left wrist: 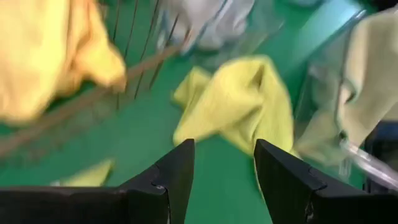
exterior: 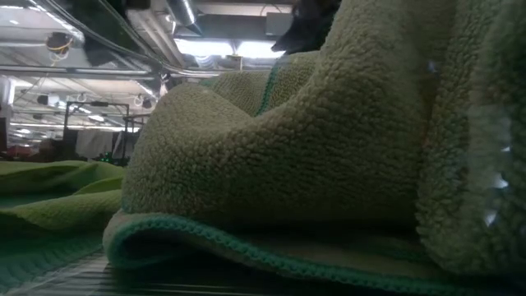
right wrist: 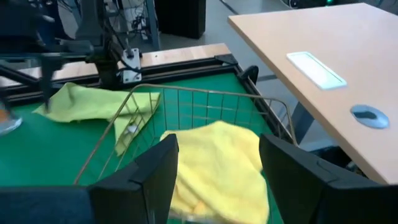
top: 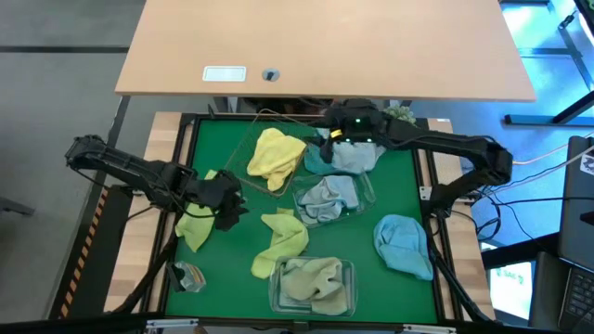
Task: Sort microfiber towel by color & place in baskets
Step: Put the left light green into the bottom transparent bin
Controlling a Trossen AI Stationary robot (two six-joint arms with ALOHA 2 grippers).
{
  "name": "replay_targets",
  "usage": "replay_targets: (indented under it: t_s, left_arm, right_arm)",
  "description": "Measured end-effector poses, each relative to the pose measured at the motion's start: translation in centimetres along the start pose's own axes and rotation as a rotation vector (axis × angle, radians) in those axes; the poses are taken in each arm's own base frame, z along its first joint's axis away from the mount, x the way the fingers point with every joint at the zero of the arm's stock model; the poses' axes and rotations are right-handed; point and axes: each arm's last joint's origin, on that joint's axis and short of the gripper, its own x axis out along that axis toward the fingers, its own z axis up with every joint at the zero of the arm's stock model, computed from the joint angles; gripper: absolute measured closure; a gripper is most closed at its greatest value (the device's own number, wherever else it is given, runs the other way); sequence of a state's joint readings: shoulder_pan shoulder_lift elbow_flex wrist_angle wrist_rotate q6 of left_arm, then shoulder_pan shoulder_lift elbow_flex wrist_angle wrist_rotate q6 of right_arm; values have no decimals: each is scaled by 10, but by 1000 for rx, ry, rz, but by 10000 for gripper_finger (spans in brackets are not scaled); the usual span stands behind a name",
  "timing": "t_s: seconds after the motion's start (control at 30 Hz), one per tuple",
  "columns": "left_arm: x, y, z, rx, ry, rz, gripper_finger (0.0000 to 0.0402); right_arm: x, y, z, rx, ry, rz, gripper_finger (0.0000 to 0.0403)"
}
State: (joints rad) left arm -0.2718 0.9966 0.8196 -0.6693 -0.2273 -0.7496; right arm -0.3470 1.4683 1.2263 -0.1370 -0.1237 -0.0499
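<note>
The lime towel [top: 195, 228] lies limp and loose on the table under my left arm, so it will bunch up at the grip and flop over when I lift it.
A yellow towel [top: 276, 154] lies in the brown wire basket [top: 243, 148], also seen as yellow towel [right wrist: 217, 168] in wire basket [right wrist: 186, 99]. A clear tub [top: 367, 197] holds a pale blue-grey towel [top: 327, 197]. A second clear tub [top: 348, 278] holds an olive towel [top: 314, 281], which fills the low view [exterior: 329, 148]. Lime towels lie on the mat at mid-table [top: 283, 239] and at the left [top: 195, 225]. Blue towels lie at the right [top: 404, 243] and far centre [top: 353, 155]. My left gripper [top: 232, 199] [left wrist: 224, 174] is open, facing the middle lime towel [left wrist: 239, 102]. My right gripper [top: 332, 134] [right wrist: 214, 180] is open above the far blue towel, facing the yellow towel.
A tan desk [top: 325, 46] stands beyond the far edge. A grey-green fuzzy plant [top: 399, 113] sits at the far right corner, and a small clear object [top: 186, 276] at the near left. Bare green mat [top: 232, 269] shows at the near left.
</note>
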Motion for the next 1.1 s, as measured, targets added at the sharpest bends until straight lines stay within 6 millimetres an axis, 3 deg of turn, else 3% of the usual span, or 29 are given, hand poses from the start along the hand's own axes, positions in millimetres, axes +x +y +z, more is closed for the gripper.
replay_targets:
  t_s: [0.3, 0.47, 0.77, 1.1]
  left_arm:
    - [-6, 23, -24, -204, 238, 254, 239]
    - [-10, 34, -31, -295, 239, 430, 239]
    - [15, 49, -53, -290, 224, 504, 239]
    - [44, 72, -88, -285, 220, 515, 239]
  right_arm:
    - [-48, 6, 10, 4, 33, 2, 178]
    - [-62, 7, 7, 11, 89, 5, 178]
    - [-65, 9, -6, 27, 220, 12, 178]
    - [-65, 9, -6, 28, 224, 12, 178]
